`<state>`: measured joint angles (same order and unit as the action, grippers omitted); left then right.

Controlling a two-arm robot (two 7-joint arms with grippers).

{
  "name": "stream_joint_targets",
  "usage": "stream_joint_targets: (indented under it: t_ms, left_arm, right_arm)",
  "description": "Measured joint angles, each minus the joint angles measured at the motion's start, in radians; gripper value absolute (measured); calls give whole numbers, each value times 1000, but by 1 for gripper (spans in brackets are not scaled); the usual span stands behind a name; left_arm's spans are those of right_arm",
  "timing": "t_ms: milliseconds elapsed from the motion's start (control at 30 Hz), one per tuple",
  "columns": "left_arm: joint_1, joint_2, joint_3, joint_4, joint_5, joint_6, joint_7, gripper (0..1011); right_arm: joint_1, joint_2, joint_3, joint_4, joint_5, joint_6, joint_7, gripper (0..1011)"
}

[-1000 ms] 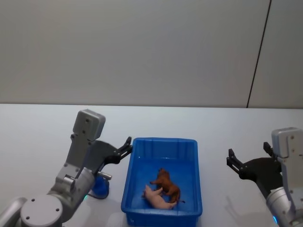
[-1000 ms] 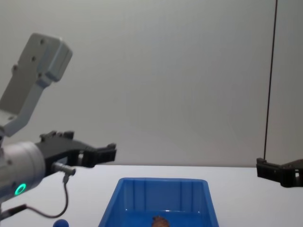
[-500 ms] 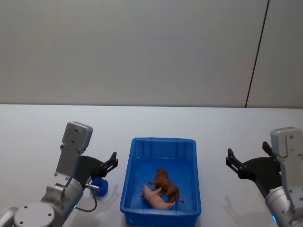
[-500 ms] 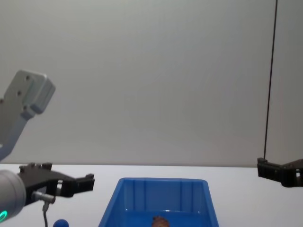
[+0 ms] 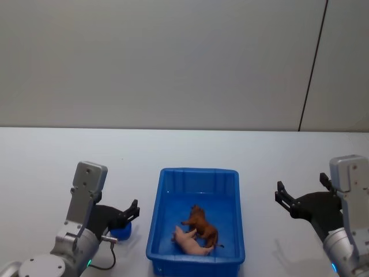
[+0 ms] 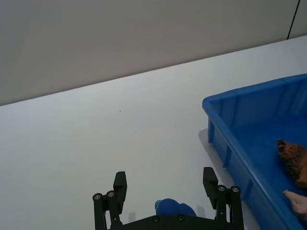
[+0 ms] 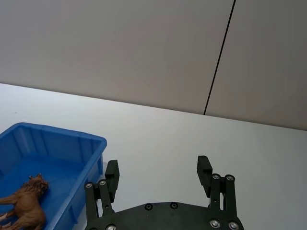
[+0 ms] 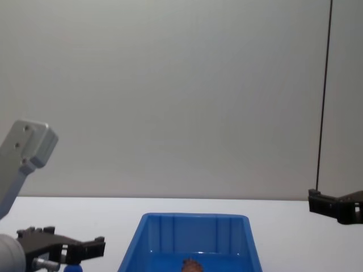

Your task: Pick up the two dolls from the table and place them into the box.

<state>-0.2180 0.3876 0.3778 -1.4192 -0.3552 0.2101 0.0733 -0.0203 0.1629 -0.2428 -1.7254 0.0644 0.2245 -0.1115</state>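
Note:
The lobed blue knob point(image 6: 175, 207) has plain white tabletop point(image 6: 153, 189) all around it, so it will come away at once and in one piece when the robot lifts it.
The blue box point(image 5: 199, 171) stands on the white table point(image 5: 190, 147) in front of me. Both toy animals lie inside it, touching: the reddish-brown lion point(image 5: 202, 224) and, nearer to me, the pale pink pig point(image 5: 192, 245). My left gripper point(image 5: 131, 212) hangs open and empty low over the table, left of the box. From its wrist I see the open left gripper point(image 6: 164, 178), the box wall point(image 6: 249, 93) and the brown lion point(image 6: 293, 160). My right gripper point(image 5: 301, 189) hovers open and empty to the right of the box; its wrist view shows the open right gripper point(image 7: 158, 166).
A small blue ball-like knob point(image 5: 121, 232) sits on the table just under my left gripper, also seen as the knob point(image 6: 175, 209) from the wrist. A grey wall point(image 5: 173, 63) rises behind the table. White tabletop stretches to both sides of the box.
My left arm has dropped and drawn back from the box's left rim toward the near left. The toy animals, box and right arm have not moved.

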Motion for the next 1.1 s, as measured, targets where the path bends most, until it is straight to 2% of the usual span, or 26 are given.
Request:
stream_joint_targets:
  t_ms: [533, 633, 833, 933, 1100]
  left_arm:
    - [-16, -23, -5, 87, -25, -7, -21, 1000]
    - [-18, -26, -6, 93, -25, -6, -23, 954]
    - [-24, -32, -7, 108, -30, 2, -30, 781]
    - [-25, -35, -8, 116, -34, 5, -32, 729]
    - [-27, -41, -8, 126, -44, 7, -32, 535]
  right_arm:
    - [0, 0, 0, 0, 0, 0, 0, 1001]
    - [0, 0, 0, 0, 0, 0, 0, 1001]
    - [0, 0, 0, 0, 0, 0, 0, 1001]
    - [0, 0, 0, 0, 0, 0, 0, 1001]
    - [0, 0, 0, 0, 0, 0, 0, 1001]
